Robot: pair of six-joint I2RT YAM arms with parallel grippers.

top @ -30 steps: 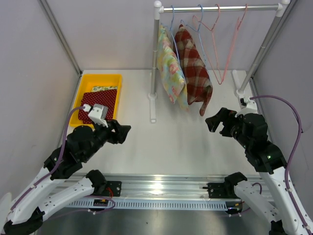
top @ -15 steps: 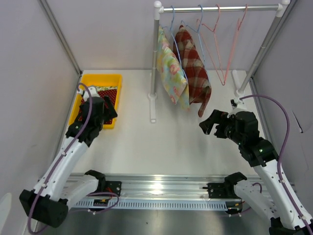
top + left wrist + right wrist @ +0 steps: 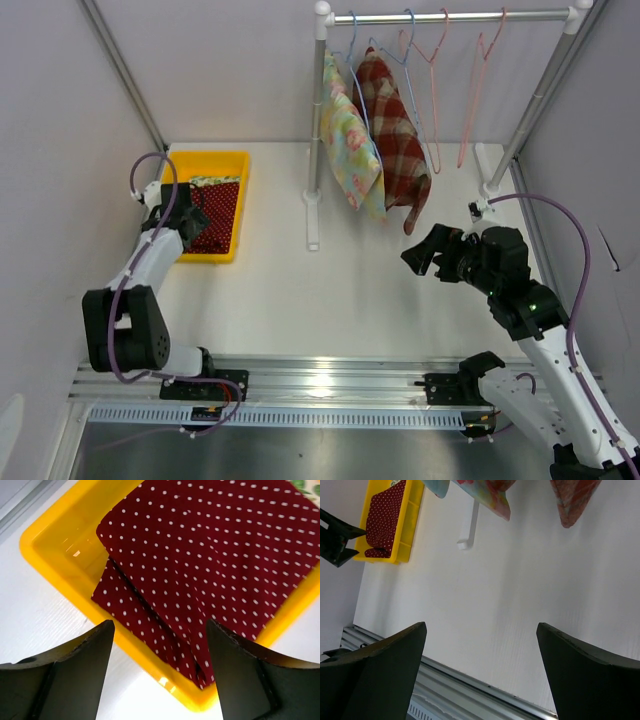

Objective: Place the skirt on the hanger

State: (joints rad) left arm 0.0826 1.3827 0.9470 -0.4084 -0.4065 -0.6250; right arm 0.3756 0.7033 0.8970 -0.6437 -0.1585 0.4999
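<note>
The dark red skirt's folded edge [image 3: 137,582] is uncovered in front of my left gripper's open fingers, so my left gripper should keep going down into the yellow tray [image 3: 216,234] and close there.
A dark red skirt with white dots [image 3: 212,212] lies folded in a yellow tray [image 3: 205,157] at the back left. My left gripper [image 3: 188,235] is open and empty, hovering over the tray's near edge; in the left wrist view the skirt [image 3: 210,555] lies just beyond the gripper [image 3: 159,624]. Two empty pink hangers [image 3: 432,90] hang on the rack rod [image 3: 450,17] at the back right. My right gripper [image 3: 420,255] is open and empty above the table, below the rack; it also shows in the right wrist view [image 3: 481,625], where the skirt [image 3: 382,522] is far to the left.
A floral skirt [image 3: 350,150] and a plaid skirt [image 3: 400,140] hang on blue hangers at the rod's left end. The rack's white posts [image 3: 317,130] stand on the table. A patterned cloth [image 3: 215,181] lies under the skirt at the tray's far end.
My left arm has swung left and back, from the table's front left to over the yellow tray. My right gripper has shifted slightly left. Both stay open.
</note>
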